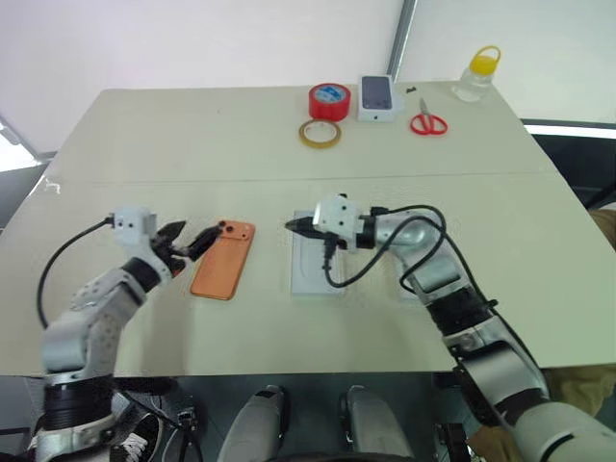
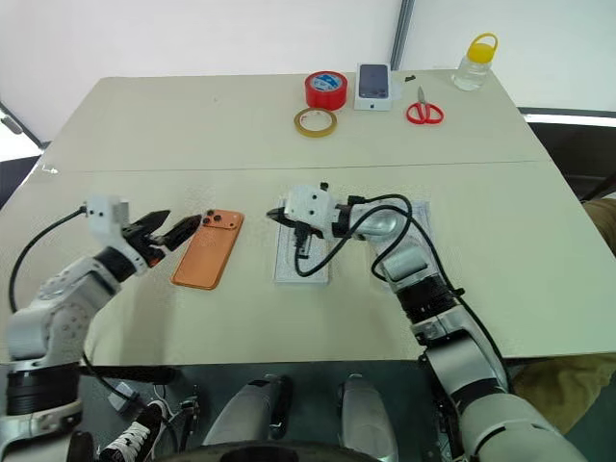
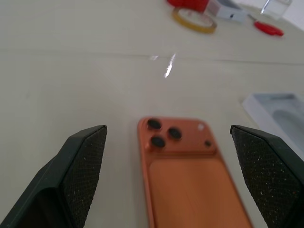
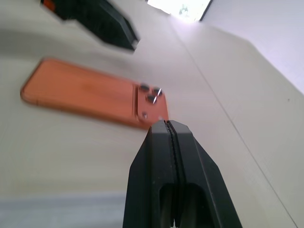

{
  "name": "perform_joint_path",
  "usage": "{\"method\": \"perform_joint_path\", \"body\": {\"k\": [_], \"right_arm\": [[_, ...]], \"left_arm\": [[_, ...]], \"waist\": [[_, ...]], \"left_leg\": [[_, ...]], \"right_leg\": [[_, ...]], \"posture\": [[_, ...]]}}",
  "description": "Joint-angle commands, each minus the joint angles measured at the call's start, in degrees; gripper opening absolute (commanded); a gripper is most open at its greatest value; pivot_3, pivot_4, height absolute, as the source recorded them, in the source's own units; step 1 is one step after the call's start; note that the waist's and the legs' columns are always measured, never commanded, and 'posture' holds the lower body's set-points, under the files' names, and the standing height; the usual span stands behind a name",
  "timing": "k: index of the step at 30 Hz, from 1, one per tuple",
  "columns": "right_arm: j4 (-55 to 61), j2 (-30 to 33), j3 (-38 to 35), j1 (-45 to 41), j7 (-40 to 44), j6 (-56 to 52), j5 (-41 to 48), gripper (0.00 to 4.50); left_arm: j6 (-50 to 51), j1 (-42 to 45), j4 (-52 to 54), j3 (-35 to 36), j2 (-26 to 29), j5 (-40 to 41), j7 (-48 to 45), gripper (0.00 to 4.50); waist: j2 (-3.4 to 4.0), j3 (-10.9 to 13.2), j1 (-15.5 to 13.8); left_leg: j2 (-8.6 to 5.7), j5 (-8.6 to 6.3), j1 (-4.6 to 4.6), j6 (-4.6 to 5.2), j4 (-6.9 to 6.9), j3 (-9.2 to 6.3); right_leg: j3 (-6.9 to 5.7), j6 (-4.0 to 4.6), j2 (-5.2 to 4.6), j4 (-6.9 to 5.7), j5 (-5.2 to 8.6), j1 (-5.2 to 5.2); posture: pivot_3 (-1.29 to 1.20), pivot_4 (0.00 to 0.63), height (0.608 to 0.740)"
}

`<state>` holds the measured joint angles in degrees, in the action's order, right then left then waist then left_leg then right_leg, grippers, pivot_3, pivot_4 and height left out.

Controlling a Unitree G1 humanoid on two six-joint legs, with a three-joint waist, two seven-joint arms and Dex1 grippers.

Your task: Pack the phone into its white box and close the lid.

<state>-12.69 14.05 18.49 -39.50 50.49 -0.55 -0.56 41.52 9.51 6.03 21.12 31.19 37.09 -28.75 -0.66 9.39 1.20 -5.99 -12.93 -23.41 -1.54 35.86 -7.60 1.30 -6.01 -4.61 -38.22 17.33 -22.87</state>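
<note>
The white box (image 1: 313, 269) looks just a little bigger than the orange phone (image 1: 223, 262). The phone will almost fill the box when I lower the phone in with its back up.
The orange phone (image 1: 223, 262) lies back up on the table, its three camera lenses at the far corner. My left gripper (image 1: 192, 236) hovers just left of that lens end, open, its fingers (image 3: 80, 166) spread wider than the phone (image 3: 190, 190) and holding nothing. To the phone's right lies the white box (image 1: 310, 274), a shallow tray with a greyish floor. My right gripper (image 1: 291, 226) is shut and empty above the box's far end, pointing left toward the phone (image 4: 90, 95). The lid (image 2: 421, 217), another white tray, lies farther right, partly hidden behind my right arm.
At the table's far side sit a red tape roll (image 1: 329, 100), a yellowish tape ring (image 1: 319, 134), a small white box printed with a phone picture (image 1: 378, 97), red scissors (image 1: 428, 123) and a clear bottle with a yellow cap (image 1: 478, 75).
</note>
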Motion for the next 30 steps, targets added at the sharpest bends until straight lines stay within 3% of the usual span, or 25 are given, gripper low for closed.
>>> {"method": "perform_joint_path", "body": {"k": [1,5,11,21,30], "right_arm": [[2.3,-4.0,3.7,-0.5,-4.8,-3.2,-3.9,0.02],[-0.4,-8.5,8.5,-2.5,-6.5,-10.0,-7.8,0.02],[-5.3,-8.7,15.9,-5.2,-6.2,-17.7,-16.3,0.02],[-7.0,-9.6,17.0,-7.3,-4.5,-20.0,-17.2,0.02],[-7.6,-10.0,15.7,-7.3,-4.8,-20.0,-16.5,0.02]], "left_arm": [[4.7,0.8,-3.1,0.9,4.9,1.7,-3.9,4.37],[10.9,3.6,-7.8,-0.6,7.6,4.3,-8.4,4.37],[12.0,5.1,-11.7,-7.0,9.4,1.5,-14.8,4.37],[13.0,6.8,-13.6,-13.3,7.9,-2.4,-17.7,4.37],[24.8,9.1,-14.4,-10.3,3.1,3.0,-16.7,4.37]], "waist": [[0.01,0.0,0.0],[-0.01,0.0,-0.3],[0.01,0.0,-0.2],[0.22,-0.2,-0.3],[0.35,-0.4,-0.2]], "left_leg": [[0.00,0.00,0.00,0.00,0.00,-0.02],[-0.05,0.01,0.00,-0.02,-0.01,-0.02],[-0.06,0.03,0.00,-0.06,-0.05,-0.02],[-0.09,0.03,0.03,-0.05,-0.09,-0.02],[-0.11,0.03,0.06,-0.05,-0.09,-0.02]], "right_leg": [[-0.01,0.00,0.01,0.00,0.00,-0.17],[0.00,0.01,-0.03,-0.01,0.00,-0.23],[0.00,0.02,-0.04,0.00,-0.01,-0.24],[0.00,0.02,-0.07,-0.01,-0.01,-0.23],[0.00,0.01,-0.09,-0.01,-0.01,-0.18]], "posture": [[0.00,0.150,0.740],[0.00,0.150,0.740],[0.00,0.150,0.740],[0.00,0.150,0.740],[0.00,0.150,0.740]]}}
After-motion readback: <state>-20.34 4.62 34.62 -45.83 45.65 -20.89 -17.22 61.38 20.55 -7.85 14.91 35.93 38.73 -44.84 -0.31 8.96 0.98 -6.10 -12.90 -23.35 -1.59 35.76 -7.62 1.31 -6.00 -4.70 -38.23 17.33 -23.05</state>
